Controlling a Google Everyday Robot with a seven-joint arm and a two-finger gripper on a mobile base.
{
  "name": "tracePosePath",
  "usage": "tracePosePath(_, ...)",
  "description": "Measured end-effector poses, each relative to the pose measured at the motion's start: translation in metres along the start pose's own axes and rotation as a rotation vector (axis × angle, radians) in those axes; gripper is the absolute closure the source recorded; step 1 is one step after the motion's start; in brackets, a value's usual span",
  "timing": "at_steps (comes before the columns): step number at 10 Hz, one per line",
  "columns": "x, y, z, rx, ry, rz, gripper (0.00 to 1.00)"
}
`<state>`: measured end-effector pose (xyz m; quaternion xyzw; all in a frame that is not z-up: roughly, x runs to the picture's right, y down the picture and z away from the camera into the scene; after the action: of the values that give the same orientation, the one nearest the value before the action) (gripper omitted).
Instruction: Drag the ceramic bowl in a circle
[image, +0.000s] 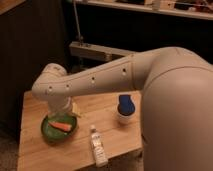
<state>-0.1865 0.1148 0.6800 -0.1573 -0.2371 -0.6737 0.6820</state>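
The orange carrot-like piece (62, 127) is inside the ceramic bowl's rim (58, 144), so the piece will move along inside when I pull the bowl across.
The ceramic bowl (52, 131) is a shallow dark-green dish at the left of the wooden table (35, 155), with an orange carrot-like piece (63, 126) lying in it. My arm reaches in from the right and bends down over the bowl's far rim. The gripper (64, 112) hangs at that rim, just above the dish, and its jaws stand open. Its tips are mostly hidden behind the wrist, so I cannot tell whether they touch the rim.
A small white cup with a blue top (125, 107) stands right of the middle. A small bottle (98, 146) lies near the front edge. The pale yellow object (76, 107) at the bowl's rim is a fingertip of my gripper. A grey ledge (97, 51) runs behind the table.
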Motion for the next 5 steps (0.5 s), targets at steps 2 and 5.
tracePosePath(2, 0.023, 0.035, 0.008, 0.099, 0.028, -0.047, 0.20)
tracePosePath(5, 0.055, 0.080, 0.011, 0.186, 0.060, -0.062, 0.20)
